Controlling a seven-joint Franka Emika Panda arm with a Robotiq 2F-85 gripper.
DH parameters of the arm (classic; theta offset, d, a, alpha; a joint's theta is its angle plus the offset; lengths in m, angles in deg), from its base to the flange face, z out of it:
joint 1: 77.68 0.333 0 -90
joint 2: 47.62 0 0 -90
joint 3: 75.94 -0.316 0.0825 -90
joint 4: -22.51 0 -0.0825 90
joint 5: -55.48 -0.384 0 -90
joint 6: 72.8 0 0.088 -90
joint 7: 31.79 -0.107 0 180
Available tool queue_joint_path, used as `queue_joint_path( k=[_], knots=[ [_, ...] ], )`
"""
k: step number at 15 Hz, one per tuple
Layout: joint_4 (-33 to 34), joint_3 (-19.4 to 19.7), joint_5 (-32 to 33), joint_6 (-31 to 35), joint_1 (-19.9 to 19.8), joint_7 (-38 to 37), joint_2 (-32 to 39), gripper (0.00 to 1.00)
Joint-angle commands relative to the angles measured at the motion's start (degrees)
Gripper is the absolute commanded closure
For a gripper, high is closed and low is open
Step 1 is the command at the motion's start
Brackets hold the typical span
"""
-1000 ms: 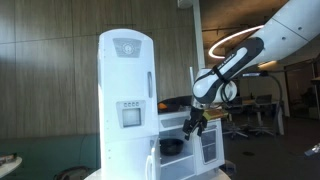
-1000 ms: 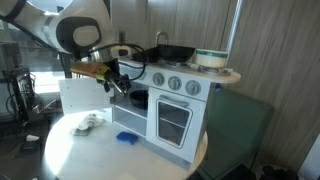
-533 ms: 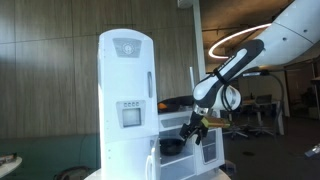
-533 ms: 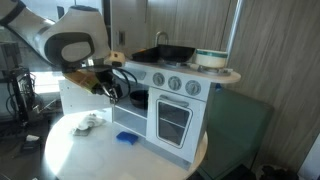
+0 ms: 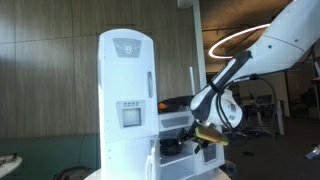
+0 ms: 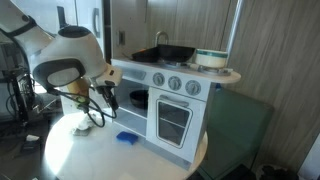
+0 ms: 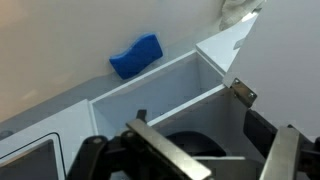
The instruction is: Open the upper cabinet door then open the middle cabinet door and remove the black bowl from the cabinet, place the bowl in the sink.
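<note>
The fingers of the robot's gripper are spread along the compartment's front edge (image 7: 143, 78), near the open door, so the gripper should turn until its fingers are on both sides of the black bowl's rim (image 7: 192, 135).
The upper cabinet door (image 5: 122, 68) is a tall white panel with a rounded top, a grey badge and a dark handle; it looks shut. The black bowl (image 6: 138, 98) sits inside the open middle compartment, and also shows in an exterior view (image 5: 170, 146) and in the wrist view (image 7: 190, 148). My gripper (image 6: 103, 97) hangs open and empty just in front of that compartment, a little short of the bowl; it shows in both exterior views (image 5: 206, 133). In the wrist view the gripper (image 7: 215, 140) frames the bowl between its fingers. The sink (image 6: 172, 52) is the dark basin on the toy kitchen's top.
A blue sponge (image 6: 128, 138) and a crumpled white cloth (image 6: 88, 122) lie on the round white table (image 6: 80, 160) in front of the kitchen. An oven door (image 6: 172, 122) is beside the compartment. A pot (image 6: 210, 58) stands near the sink.
My gripper has dropped lower and drawn back a little from the cabinet front, now level with the open compartment. The bowl has not moved.
</note>
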Motion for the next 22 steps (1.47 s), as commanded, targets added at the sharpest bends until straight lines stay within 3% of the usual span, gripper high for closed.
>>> queue_joint_path(
  k=[1, 8, 12, 15, 19, 20, 21, 22],
  knots=[
    [3.03, 0.18, -4.76, 7.67, 0.14, -5.01, 6.07, 0.0],
    [10.96, 3.25, -15.52, 13.05, 3.63, -8.26, 13.65, 0.0],
    [16.39, 7.64, -26.87, 9.73, 11.21, 0.06, 11.99, 0.0],
    [17.83, 11.3, -38.57, 5.23, 14.05, 9.06, 12.38, 0.0],
    [20.31, 14.7, -53.54, -0.15, 13.67, 23.52, 16.16, 0.0],
    [20.04, 15.35, -55.41, -2.15, 13.13, 26.54, 16.89, 0.0],
    [17.08, 13.76, -51.06, 0.39, 13.47, 21.23, 13.98, 0.0],
    [17.33, 14.61, -52.75, -0.81, 13.28, 23.56, 14.67, 0.0]
  ],
)
